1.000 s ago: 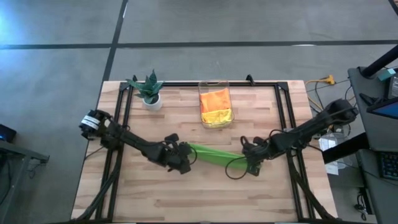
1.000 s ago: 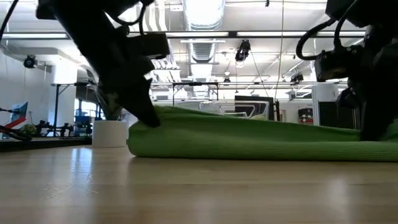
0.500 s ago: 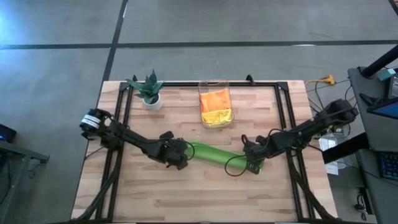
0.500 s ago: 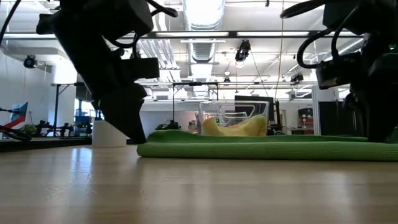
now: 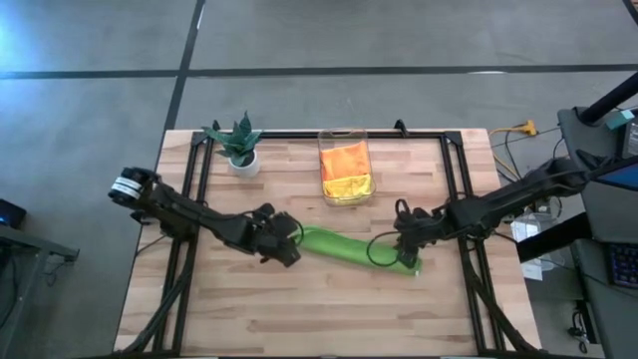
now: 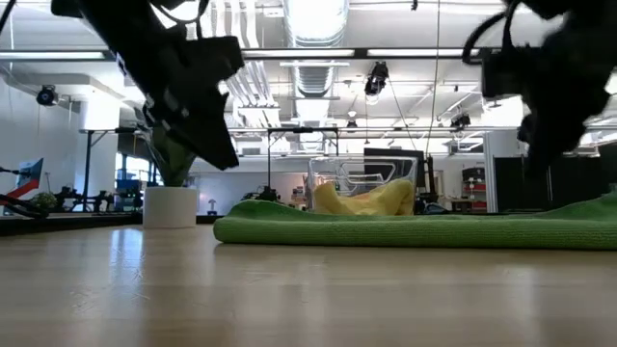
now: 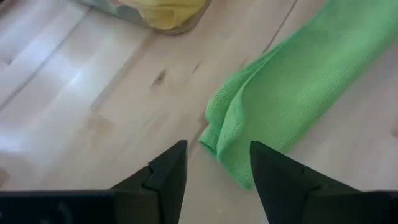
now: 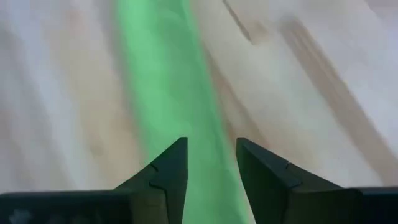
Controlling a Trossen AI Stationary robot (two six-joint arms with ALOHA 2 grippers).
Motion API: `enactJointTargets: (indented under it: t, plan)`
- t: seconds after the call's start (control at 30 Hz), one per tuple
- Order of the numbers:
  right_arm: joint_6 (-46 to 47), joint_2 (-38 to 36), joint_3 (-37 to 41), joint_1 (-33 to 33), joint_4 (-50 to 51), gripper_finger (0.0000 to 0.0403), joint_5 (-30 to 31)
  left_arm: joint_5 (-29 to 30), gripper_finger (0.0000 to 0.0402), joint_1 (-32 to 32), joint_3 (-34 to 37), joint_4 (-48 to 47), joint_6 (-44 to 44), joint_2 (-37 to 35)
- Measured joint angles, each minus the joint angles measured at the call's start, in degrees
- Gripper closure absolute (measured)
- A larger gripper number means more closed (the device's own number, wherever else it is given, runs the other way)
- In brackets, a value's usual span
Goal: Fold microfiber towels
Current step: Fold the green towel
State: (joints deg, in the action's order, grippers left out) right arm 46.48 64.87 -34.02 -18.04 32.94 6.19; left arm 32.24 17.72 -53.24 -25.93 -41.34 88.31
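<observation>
The lime green towel's strip (image 5: 346, 246) is lying crosswise under both grippers, so the robot's left gripper needs to push its layered end (image 7: 231, 148) with closed fingers and swing it over toward the near side before the folding goes on.
A lime green microfiber towel (image 5: 349, 246), folded into a long narrow strip, lies flat on the wooden table (image 5: 299, 309). My left gripper (image 5: 289, 249) hangs open just above the strip's left end (image 7: 217, 134), which shows several stacked layers beyond the fingertips. My right gripper (image 5: 409, 251) hangs open over the strip's right end (image 8: 168, 93). Both stand clear above the towel (image 6: 415, 229) in the low view. An orange towel (image 5: 345, 158) and a yellow towel (image 5: 348, 186) lie in a clear bin (image 5: 345, 133) at the far middle.
A small potted plant (image 5: 239, 145) stands at the far left of the table. A black frame (image 5: 199, 170) runs along the table's left, far and right sides. Bare wood stretches along the near side.
Both grippers have let go of the green towel's ends and risen clear of it. The left end, which stood bunched up under my left gripper, has dropped, and the strip now lies low and flat. The strip has stayed in place on the table.
</observation>
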Motion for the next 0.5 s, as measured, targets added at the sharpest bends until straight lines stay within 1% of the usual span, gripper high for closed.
enactJointTargets:
  t: [0.07, 0.17, 0.23, 0.33, 0.4, 0.47, 0.5]
  plan:
    - [0.0, -1.8, 0.0, -0.1, -4.2, 0.027, 0.0, -1.5, 0.0242, -0.3, 0.2, 0.5, -0.4, -1.1]
    - [-0.1, -3.2, 0.3, -0.1, -13.7, 0.0272, 0.0, -8.9, 0.0242, -1.3, 0.3, 4.0, 0.3, -1.6]
    - [-0.9, -3.3, 0.9, -0.1, -21.4, 0.0274, 0.4, -12.9, 0.0242, -1.8, 0.4, 6.1, 3.1, -1.1]
    - [-2.0, -1.7, 1.2, -0.4, -34.7, 0.0275, 2.0, -14.5, 0.0242, -2.2, 0.8, 5.4, 6.7, -0.8]
    - [-1.4, 0.4, 1.3, -0.5, -41.0, 0.0275, 2.3, -15.7, 0.0242, -2.9, 1.1, 6.7, 7.7, -0.6]
    - [1.1, 3.3, 0.9, -0.5, -44.8, 0.0275, 2.4, -19.6, 0.0242, -4.6, 2.2, 6.6, 8.5, -0.7]
    - [2.6, 4.8, 0.7, -0.5, -45.8, 0.0275, 2.4, -23.1, 0.0242, -5.7, 2.8, 8.7, 9.3, -0.6]
